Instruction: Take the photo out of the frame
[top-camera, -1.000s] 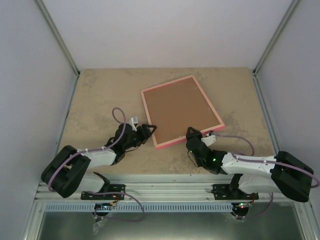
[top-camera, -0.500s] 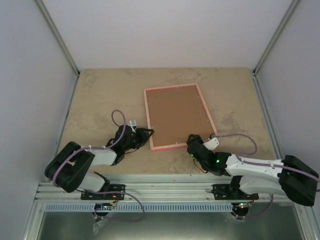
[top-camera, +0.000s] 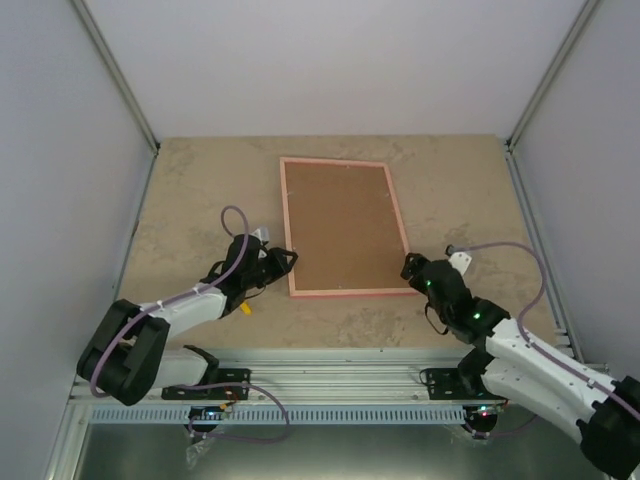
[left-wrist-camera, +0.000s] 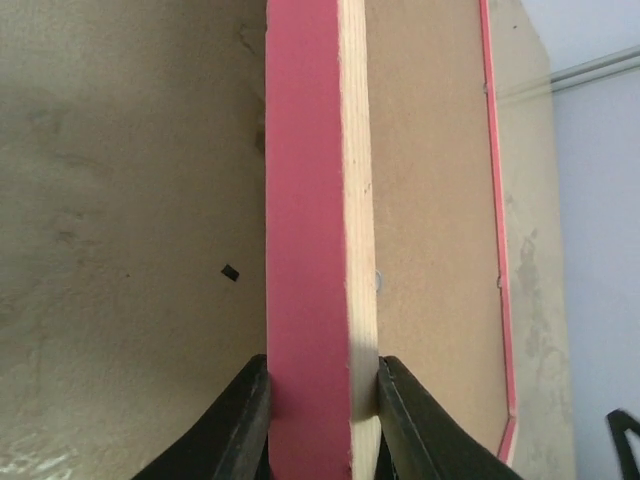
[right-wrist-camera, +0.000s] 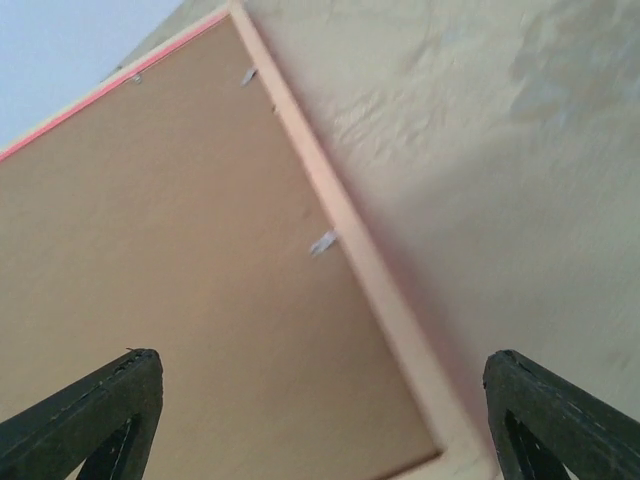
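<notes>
Metal tabs (right-wrist-camera: 324, 242) hold the backing board inside the frame, so my left gripper should leave the rail, take the yellow screwdriver (top-camera: 245, 308) and bring it to my right gripper.
The pink frame (top-camera: 343, 292) lies face down on the table, with its brown backing board (top-camera: 340, 225) facing up. The photo is hidden beneath the board. My left gripper (top-camera: 285, 262) is shut on the frame's left rail near the near-left corner. In the left wrist view both black fingers (left-wrist-camera: 245, 410) press the rail (left-wrist-camera: 305, 200) from either side, around the left gripper (left-wrist-camera: 322, 375). My right gripper (top-camera: 410, 268) stands open by the near-right corner. In the right wrist view the right gripper (right-wrist-camera: 320, 360) is wide apart above that corner (right-wrist-camera: 440, 440), touching nothing.
Small metal tabs (right-wrist-camera: 322, 242) hold the backing board along the frame's inner edge. A small yellow bit (top-camera: 245, 308) lies on the table beside the left arm. Grey walls and metal posts enclose the table on three sides.
The frame has swung round until its long sides point straight away from me. My left gripper has shut on its left rail. My right gripper has let go, opened wide and drawn back to the right.
</notes>
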